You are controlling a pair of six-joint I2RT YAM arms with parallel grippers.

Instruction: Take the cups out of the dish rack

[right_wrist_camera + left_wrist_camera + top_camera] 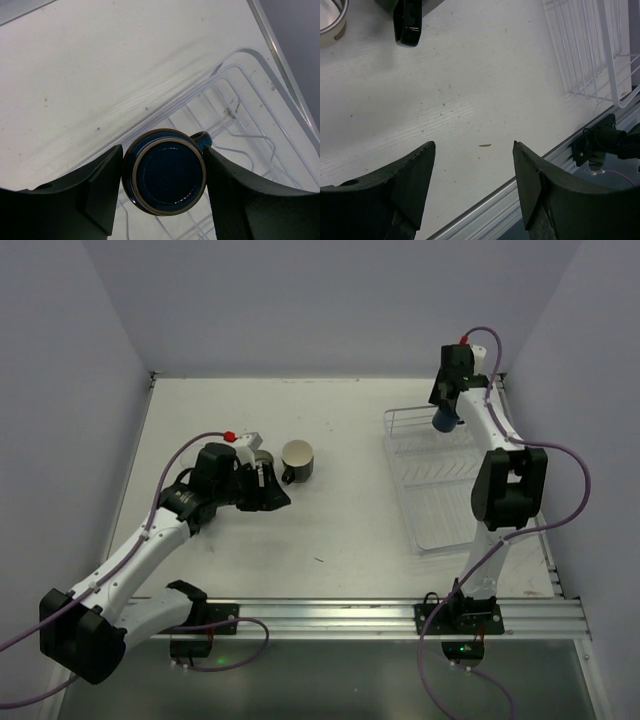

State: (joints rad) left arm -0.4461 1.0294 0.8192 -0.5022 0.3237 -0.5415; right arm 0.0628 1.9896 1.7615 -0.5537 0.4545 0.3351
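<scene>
My right gripper has the blue mug by its base end (170, 175), and its rim is free. My open left gripper should keep going toward the mug's rim (443, 427) until it closes there.
My right gripper (444, 421) is shut on a blue mug (164, 177) and holds it in the air over the middle of the dish rack's far side. In the right wrist view the mug's round end faces the camera, its handle (202, 138) by the right finger, and the white wires of the rack (241, 49) lie below. On the table, a dark mug with a cream inside (298, 461) and a small grey cup (262, 457) stand just beyond my left gripper (279, 494). That gripper (472, 145) is open with nothing between its fingers.
The left wrist view shows the dark mug's black handle (406, 22) and a cup rim (330, 22) at the top left, and the rack (590, 60) at the upper right. A metal rail (350, 612) runs along the near table edge. Walls close in the back and sides.
</scene>
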